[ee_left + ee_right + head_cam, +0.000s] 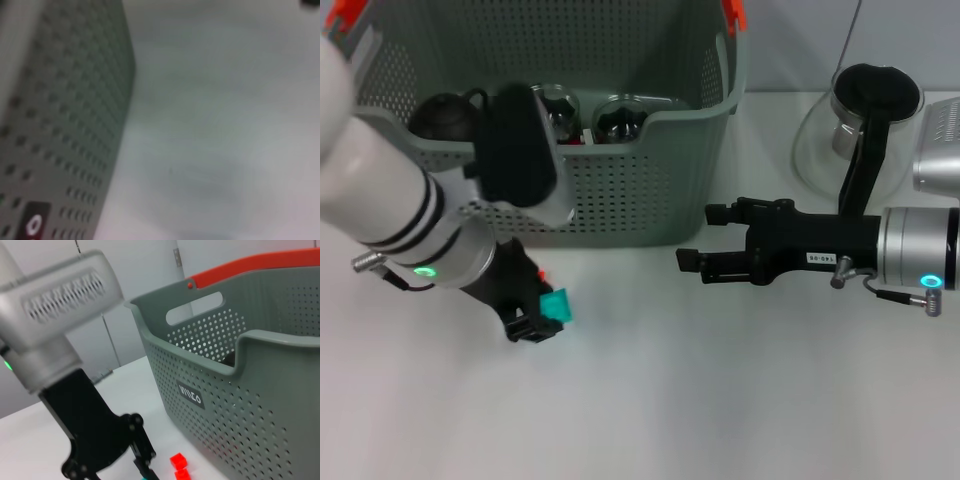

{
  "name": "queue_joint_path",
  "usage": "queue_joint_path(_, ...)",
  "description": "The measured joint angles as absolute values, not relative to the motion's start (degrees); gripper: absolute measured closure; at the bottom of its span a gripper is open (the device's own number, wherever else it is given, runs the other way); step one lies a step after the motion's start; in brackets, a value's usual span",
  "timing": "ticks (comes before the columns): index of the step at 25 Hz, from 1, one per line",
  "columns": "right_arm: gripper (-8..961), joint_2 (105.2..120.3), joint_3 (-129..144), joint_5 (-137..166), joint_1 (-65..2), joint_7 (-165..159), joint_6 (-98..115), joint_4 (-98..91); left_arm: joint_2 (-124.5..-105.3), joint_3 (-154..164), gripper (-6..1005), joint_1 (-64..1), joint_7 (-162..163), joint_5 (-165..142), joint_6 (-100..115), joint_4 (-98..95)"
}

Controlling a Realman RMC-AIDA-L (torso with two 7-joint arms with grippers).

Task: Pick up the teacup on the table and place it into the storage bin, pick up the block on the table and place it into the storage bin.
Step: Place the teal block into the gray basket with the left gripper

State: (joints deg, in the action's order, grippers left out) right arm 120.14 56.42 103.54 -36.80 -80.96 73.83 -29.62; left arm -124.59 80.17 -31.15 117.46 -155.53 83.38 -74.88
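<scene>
My left gripper holds the teal block (556, 306) and the storage bin's top (610, 60) is open. I should go on moving up over the storage bin's front rim before I release inside.
My left gripper (542, 318) is low over the table in front of the storage bin (620, 200), shut on a small teal block (558, 305). The right wrist view shows the same gripper (142, 467) beside the bin's wall (240, 405) with its black label. A tiny red piece (177, 460) lies on the table right by those fingers. Two glass teacups (620, 118) (556, 105) stand inside the bin next to a dark teapot (440, 115). My right gripper (698, 238) hovers open to the right of the bin's front corner, holding nothing.
A glass pitcher (860, 120) with a black lid and handle stands at the back right, beside my silver right arm. The bin has orange-red handle clips (733, 12). The left wrist view shows only the bin wall (65, 100) and white table (215, 125).
</scene>
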Motion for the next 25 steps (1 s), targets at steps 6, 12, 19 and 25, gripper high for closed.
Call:
queue_joint_path(6, 39, 119.98, 56.4, 103.6, -36.3, -81.0, 74.0, -30.1, -124.50, 68.7, 591, -26.2, 120.4, -137.4, 88.0, -82.9)
queue_joint_path(12, 39, 119.95, 56.4, 103.9, -36.2, -80.9, 74.4, -29.8, -124.06, 53.0, 589, -27.6, 121.0, -118.7, 92.0, -83.1)
queue_joint_path(19, 39, 119.89, 56.9, 104.0, -35.9, -81.5, 74.8, -29.7, -121.53, 45.6, 588, -34.8, 123.5, -115.9, 85.0, -76.5)
queue_joint_path(25, 38, 120.04, 56.9, 104.0, -35.7, -81.3, 74.8, -29.6, -117.43, 45.3, 586, -40.7, 123.0, -115.5, 79.2, -62.7)
